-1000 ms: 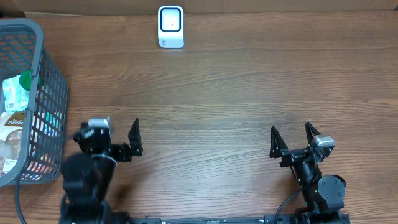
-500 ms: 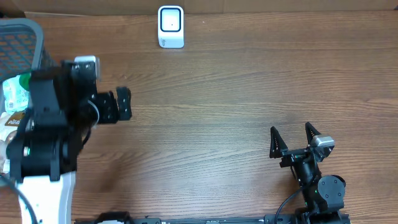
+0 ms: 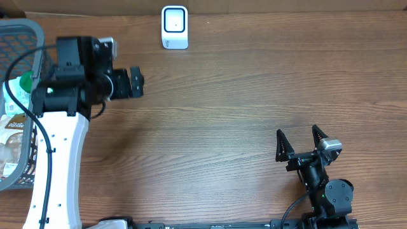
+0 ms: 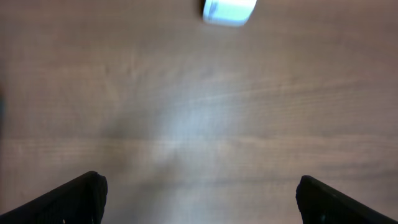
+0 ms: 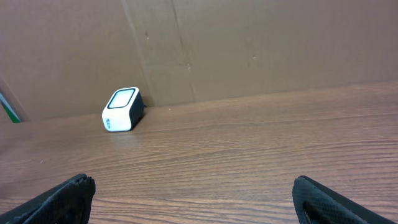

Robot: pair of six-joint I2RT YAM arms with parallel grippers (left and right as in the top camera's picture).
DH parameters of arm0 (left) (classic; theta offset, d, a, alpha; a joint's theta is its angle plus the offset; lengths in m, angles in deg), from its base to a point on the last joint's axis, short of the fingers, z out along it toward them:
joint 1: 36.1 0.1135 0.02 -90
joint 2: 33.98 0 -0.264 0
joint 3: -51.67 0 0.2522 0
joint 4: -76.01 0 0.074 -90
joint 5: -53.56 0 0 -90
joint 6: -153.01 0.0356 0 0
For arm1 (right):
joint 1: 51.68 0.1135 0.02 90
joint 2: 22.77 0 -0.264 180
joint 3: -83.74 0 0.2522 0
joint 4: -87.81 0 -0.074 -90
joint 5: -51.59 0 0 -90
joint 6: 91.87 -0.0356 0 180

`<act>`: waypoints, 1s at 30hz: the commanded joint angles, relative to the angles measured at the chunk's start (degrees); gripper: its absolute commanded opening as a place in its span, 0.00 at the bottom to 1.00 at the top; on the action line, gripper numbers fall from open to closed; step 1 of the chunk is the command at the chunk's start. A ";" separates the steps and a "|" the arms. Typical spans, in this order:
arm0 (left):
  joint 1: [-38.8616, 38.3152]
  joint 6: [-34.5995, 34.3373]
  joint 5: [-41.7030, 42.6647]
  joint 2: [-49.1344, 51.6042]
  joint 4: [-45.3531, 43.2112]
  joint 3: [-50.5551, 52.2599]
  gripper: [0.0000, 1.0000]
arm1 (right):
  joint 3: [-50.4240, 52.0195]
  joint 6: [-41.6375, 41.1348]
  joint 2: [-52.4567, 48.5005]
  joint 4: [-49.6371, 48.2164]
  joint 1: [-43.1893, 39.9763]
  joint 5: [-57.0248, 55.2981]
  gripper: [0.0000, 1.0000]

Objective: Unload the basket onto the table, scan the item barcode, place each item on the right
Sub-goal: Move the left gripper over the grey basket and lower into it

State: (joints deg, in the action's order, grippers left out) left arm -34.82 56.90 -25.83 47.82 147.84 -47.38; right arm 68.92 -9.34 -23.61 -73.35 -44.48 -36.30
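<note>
The basket's rim is between the green-capped pack and my open left gripper, so next I go up over it and grasp the pack's green cap (image 3: pixel 26 81) from above.
Packaged items lie in the grey mesh basket (image 3: pixel 56 79) at the left edge, among them a green-capped pack (image 3: pixel 18 92) and a brown-labelled pack (image 3: pixel 14 122). No barcode shows on any of them. The white scanner (image 3: pixel 175 27) stands at the table's far edge; it is blurred as the scanner (image 4: pixel 229 10) in the left wrist view and clear as the scanner (image 5: pixel 122 110) in the right wrist view. My left gripper (image 3: pixel 136 83) hangs open and empty just right of the basket, above bare wood (image 4: pixel 199 200). My right gripper (image 3: pixel 297 144) rests open and empty near the front right (image 5: pixel 199 199).
A brown cardboard wall (image 5: pixel 249 43) runs behind the scanner. The left arm's white link (image 3: pixel 60 165) stretches from the front edge up along the basket's right side. Wooden tabletop (image 3: pixel 241 95) lies between the two grippers.
The left arm has risen and swung from the front left back toward the basket's upper right, then shifted slightly right. The right arm has not moved.
</note>
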 commanded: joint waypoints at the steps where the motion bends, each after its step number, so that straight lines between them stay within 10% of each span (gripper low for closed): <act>1: 0.57 -1.70 1.44 1.01 -1.60 -7.82 1.00 | 0.59 0.04 0.68 -0.39 -0.20 -0.31 1.00; 30: 0.26 -1.75 1.31 1.36 5.77 -18.27 0.94 | 0.59 0.04 0.68 -0.39 -0.20 -0.28 1.00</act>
State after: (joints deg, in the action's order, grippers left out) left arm -34.82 55.85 -25.21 49.19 152.80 -64.30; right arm 68.92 -9.32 -23.61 -73.33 -44.48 -36.30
